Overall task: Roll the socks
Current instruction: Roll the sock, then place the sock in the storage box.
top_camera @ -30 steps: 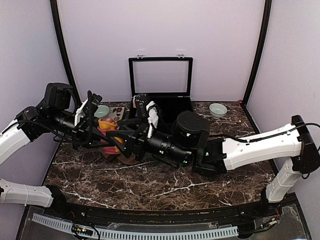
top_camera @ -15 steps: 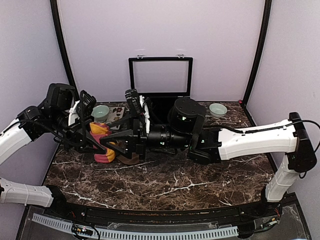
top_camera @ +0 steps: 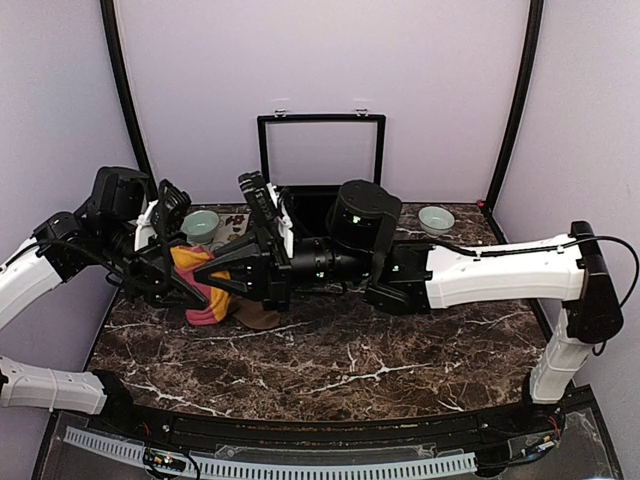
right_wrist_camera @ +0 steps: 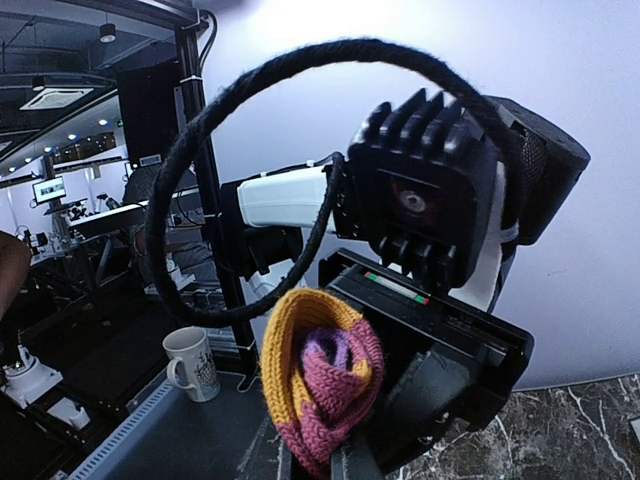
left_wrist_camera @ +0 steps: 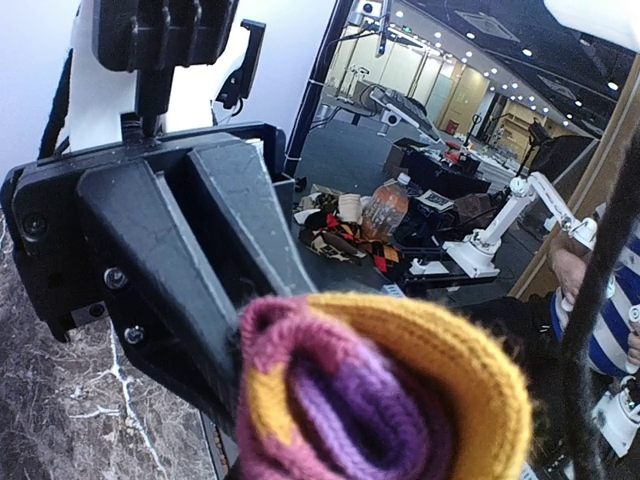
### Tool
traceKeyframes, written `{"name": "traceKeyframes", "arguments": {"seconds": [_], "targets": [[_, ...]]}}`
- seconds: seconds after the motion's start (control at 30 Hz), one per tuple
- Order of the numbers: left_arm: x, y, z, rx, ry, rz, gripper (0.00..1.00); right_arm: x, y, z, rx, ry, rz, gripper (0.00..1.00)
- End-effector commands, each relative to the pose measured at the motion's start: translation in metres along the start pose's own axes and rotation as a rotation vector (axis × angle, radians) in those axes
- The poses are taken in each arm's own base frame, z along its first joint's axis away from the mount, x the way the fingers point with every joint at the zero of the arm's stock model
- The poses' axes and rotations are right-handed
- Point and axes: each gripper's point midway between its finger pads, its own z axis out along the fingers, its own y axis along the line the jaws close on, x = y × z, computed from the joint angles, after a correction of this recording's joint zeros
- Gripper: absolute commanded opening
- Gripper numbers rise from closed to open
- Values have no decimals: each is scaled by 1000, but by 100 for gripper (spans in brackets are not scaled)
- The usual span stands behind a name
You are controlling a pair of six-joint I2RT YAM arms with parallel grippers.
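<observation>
The red-maroon roll is wrapped in its orange cuff (top_camera: 188, 258) and the black case (top_camera: 316, 206) is open, so the robot's right gripper should keep going to the case and let go of the roll inside it.
The red-maroon sock (top_camera: 205, 295), rolled with its orange and purple cuff showing, is held high above the table at the left between my two grippers. My right gripper (top_camera: 226, 283) reaches in from the right and is shut on it. In the right wrist view the roll (right_wrist_camera: 315, 385) sits on the right gripper (right_wrist_camera: 335, 465), with the left gripper's black body right behind it. My left gripper (top_camera: 188, 280) is against the roll from the left. The roll (left_wrist_camera: 390, 390) fills the lower middle of the left wrist view and hides the left fingers. The tan-brown sock (top_camera: 262, 318) lies flat on the marble under the right gripper.
An open black case (top_camera: 320, 150) stands at the back centre with its lid upright. Pale green bowls (top_camera: 203, 222) (top_camera: 435, 218) sit at the back left and back right. A black cable (right_wrist_camera: 200, 150) loops across the right wrist view.
The right arm has swung further left and its jaws have closed on the roll. The roll has shifted left and lower, and the left gripper has eased slightly.
</observation>
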Motion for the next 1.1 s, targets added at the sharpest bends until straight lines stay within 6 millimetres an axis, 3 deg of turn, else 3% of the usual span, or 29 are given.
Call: {"name": "traceKeyframes", "arguments": {"seconds": [0.0,0.07,0.17,0.23,0.37,0.53,0.63,0.7,0.77,0.9,1.07], "targets": [[-5,3,2,-20,9,23,35,31,-18,1,34,88,58,0],[-2,15,1,-99,34,18,50,32,-21,-6,56,94,62,0],[6,36,-4,-222,92,27,85,31,-32,-24,121,86,65,0],[16,51,-12,-313,154,31,91,32,-45,-39,188,86,68,0],[39,96,-51,-528,251,-38,94,33,-90,-86,390,90,61,0],[65,161,-135,-833,255,-161,96,25,-171,-149,696,100,-20,0],[91,199,-193,-1027,278,-281,96,22,-219,-166,814,115,-105,0],[109,213,-220,-1093,292,-381,96,23,-250,-166,834,142,-135,0],[127,220,-234,-1114,319,-469,96,25,-281,-161,846,168,-179,0],[147,222,-242,-1098,305,-553,96,33,-342,-158,863,170,-222,0],[163,224,-242,-1107,263,-564,94,74,-410,-162,864,198,-154,0]]}}
